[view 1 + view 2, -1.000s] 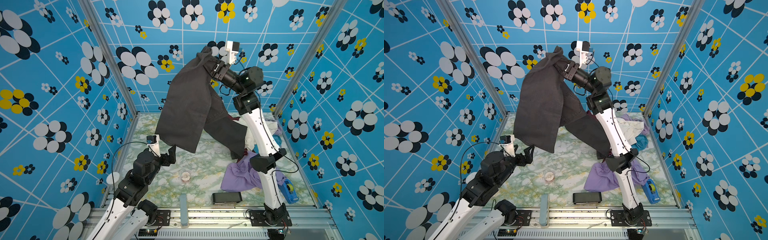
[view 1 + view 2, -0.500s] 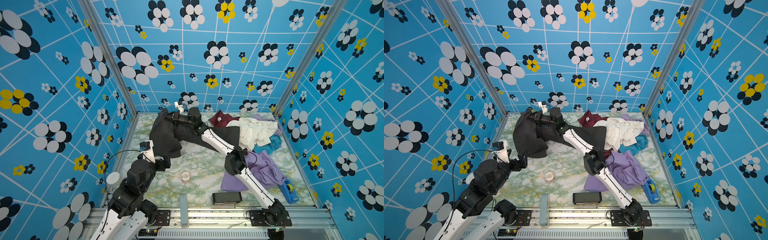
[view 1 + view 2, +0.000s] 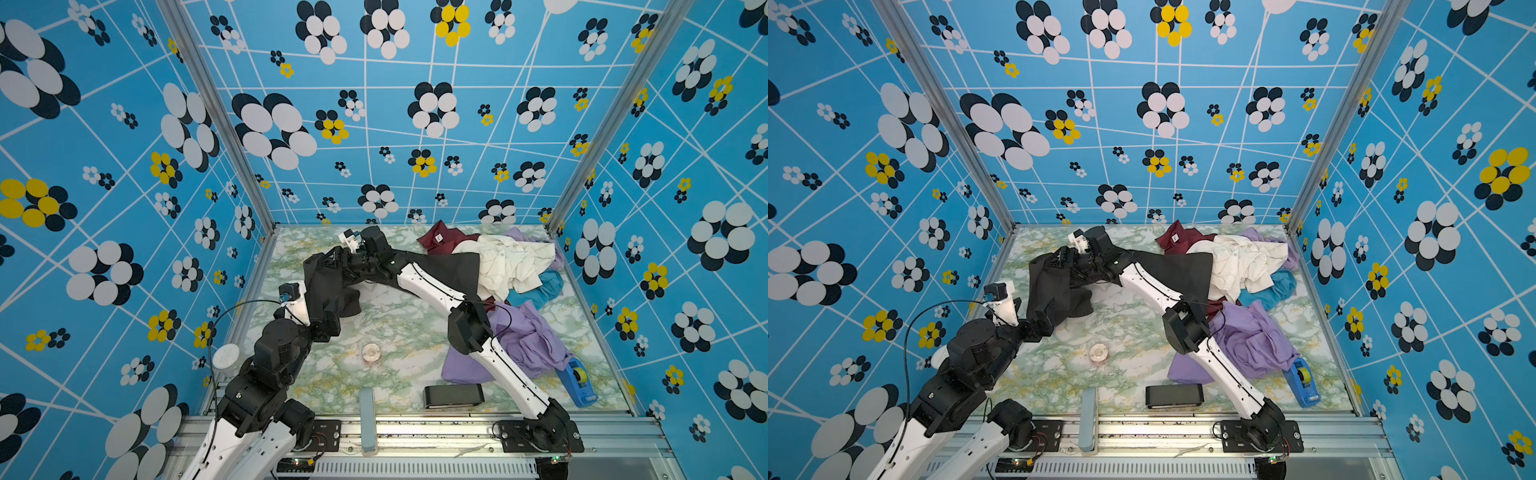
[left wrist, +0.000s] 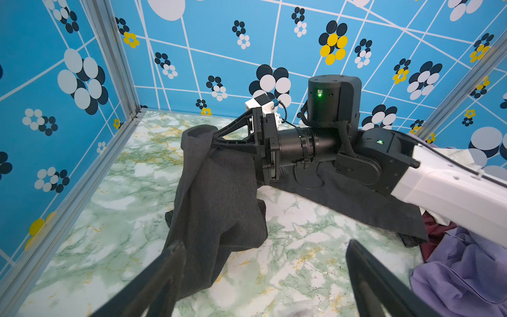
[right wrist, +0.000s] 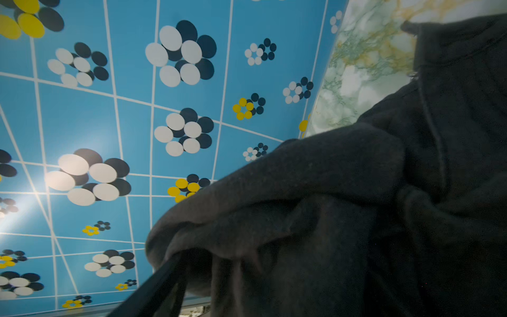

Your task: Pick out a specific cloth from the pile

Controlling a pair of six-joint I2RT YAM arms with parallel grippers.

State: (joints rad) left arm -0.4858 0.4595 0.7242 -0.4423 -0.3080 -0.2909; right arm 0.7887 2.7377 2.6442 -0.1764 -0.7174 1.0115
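The charcoal cloth's flat end lies uncovered against the cream garment [image 3: 481, 269], so my right gripper should go on toward that end [image 3: 461, 270] before it closes on it.
The cloth [image 3: 328, 286] [image 3: 1054, 286] is a dark charcoal garment. It lies crumpled on the marble table at the back left, with one part running right under my right arm toward the pile [image 3: 507, 266] [image 3: 1241, 262]. My right gripper [image 3: 322, 262] [image 3: 1054, 259] [image 4: 216, 138] rests low over it, open, with fabric [image 5: 356, 219] still draped over its fingers [image 5: 159, 282]. My left gripper [image 4: 263, 274] [image 3: 330, 322] [image 3: 1042, 320] is open just in front of the cloth's near end [image 4: 219, 197]. One of its fingers overlaps the hem.
The pile holds a maroon shirt [image 3: 440, 239], a cream garment, a teal piece [image 3: 540, 291] and a lavender garment [image 3: 528, 340]. Near the front are a clear tape roll [image 3: 370, 352], a black box [image 3: 454, 395], a blue tape dispenser [image 3: 577, 380] and a grey bar [image 3: 366, 411]. Patterned walls enclose three sides.
My right arm brought the cloth down from high in the air to the table at the back left. The cloth slumped into a heap, and the right gripper's jaws have opened.
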